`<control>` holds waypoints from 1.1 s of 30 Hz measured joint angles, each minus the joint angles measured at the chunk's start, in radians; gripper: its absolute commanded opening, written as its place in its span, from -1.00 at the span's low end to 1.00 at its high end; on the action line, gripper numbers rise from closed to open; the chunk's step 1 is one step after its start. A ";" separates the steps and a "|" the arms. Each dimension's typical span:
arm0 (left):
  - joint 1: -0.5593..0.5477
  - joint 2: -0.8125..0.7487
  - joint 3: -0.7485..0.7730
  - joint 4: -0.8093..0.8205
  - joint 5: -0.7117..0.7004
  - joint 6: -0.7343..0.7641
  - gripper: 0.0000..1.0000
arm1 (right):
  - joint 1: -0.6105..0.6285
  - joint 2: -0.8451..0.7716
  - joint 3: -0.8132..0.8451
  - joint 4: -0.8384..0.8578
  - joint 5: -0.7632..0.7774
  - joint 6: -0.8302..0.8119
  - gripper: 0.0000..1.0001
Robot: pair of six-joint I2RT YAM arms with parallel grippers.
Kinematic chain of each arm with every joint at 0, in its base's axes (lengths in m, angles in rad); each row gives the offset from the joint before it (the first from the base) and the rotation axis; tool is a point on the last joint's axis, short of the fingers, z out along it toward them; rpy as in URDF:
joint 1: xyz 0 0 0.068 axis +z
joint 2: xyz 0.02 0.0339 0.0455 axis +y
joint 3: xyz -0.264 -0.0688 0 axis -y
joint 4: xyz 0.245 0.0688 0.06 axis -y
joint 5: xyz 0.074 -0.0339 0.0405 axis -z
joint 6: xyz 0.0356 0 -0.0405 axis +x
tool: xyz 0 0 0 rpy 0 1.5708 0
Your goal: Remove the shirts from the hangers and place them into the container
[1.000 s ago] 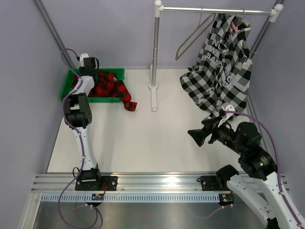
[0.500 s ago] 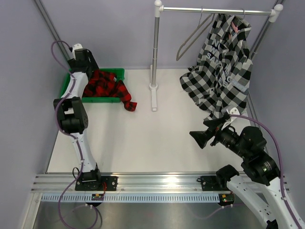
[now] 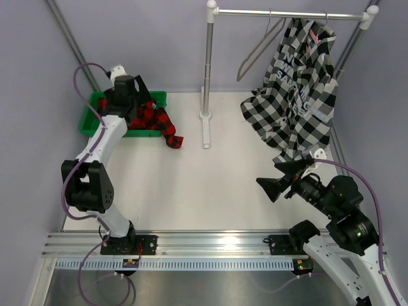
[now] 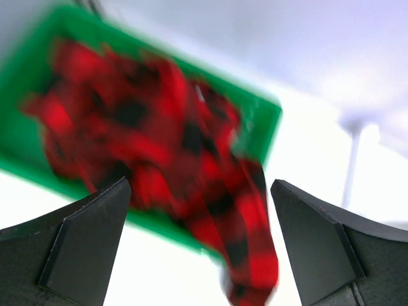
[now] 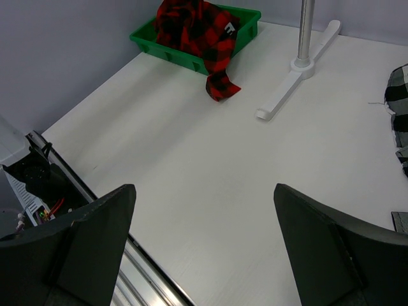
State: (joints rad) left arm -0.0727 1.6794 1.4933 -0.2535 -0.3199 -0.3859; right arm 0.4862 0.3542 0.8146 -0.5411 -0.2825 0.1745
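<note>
The spilling sleeve [image 3: 168, 129] is lying free outside the rim of the green container, so my left gripper should keep going toward the sleeve's end [image 3: 174, 141] until its fingers close around it.
The red-and-black shirt [image 3: 152, 118] lies bunched in the green container [image 3: 88, 125], one sleeve [image 3: 172, 138] spilling over the rim onto the table. My left gripper [image 3: 140, 101] hovers above it, open and empty; the left wrist view shows the blurred shirt [image 4: 159, 127] and container [image 4: 268, 121] between the fingers [image 4: 95, 236]. On a hanger [image 3: 325, 17] from the rail hangs the black-and-white shirt [image 3: 296, 95], with an empty hanger [image 3: 252, 57] beside it. Below that shirt, my right gripper [image 3: 280, 178] is open over bare table [image 5: 204, 188].
The silver rack stands at the back: pole [image 3: 207, 64], top rail [image 3: 287, 13], foot [image 3: 206, 131]. The right wrist view shows the foot [image 5: 293, 83], the red shirt [image 5: 201, 29] and the checked shirt's hem [image 5: 398, 108]. Purple walls close both sides.
My left gripper has opened, let go of the red shirt and risen from the container, swinging right. The right gripper has drifted slightly toward the near right, still open.
</note>
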 measured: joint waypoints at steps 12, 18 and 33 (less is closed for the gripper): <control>-0.298 0.000 -0.309 -0.002 -0.080 -0.180 0.95 | 0.000 -0.027 -0.002 0.006 0.000 0.006 0.99; -0.311 0.100 -0.298 -0.003 -0.088 -0.214 0.68 | 0.000 -0.033 -0.004 0.006 0.000 0.006 0.99; -0.312 0.197 -0.224 -0.053 -0.107 -0.218 -1.00 | 0.000 -0.034 -0.005 0.006 0.000 0.006 0.99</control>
State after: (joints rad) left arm -0.3847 1.8767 1.2694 -0.3069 -0.4267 -0.6041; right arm 0.4862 0.3206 0.8101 -0.5350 -0.2821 0.1802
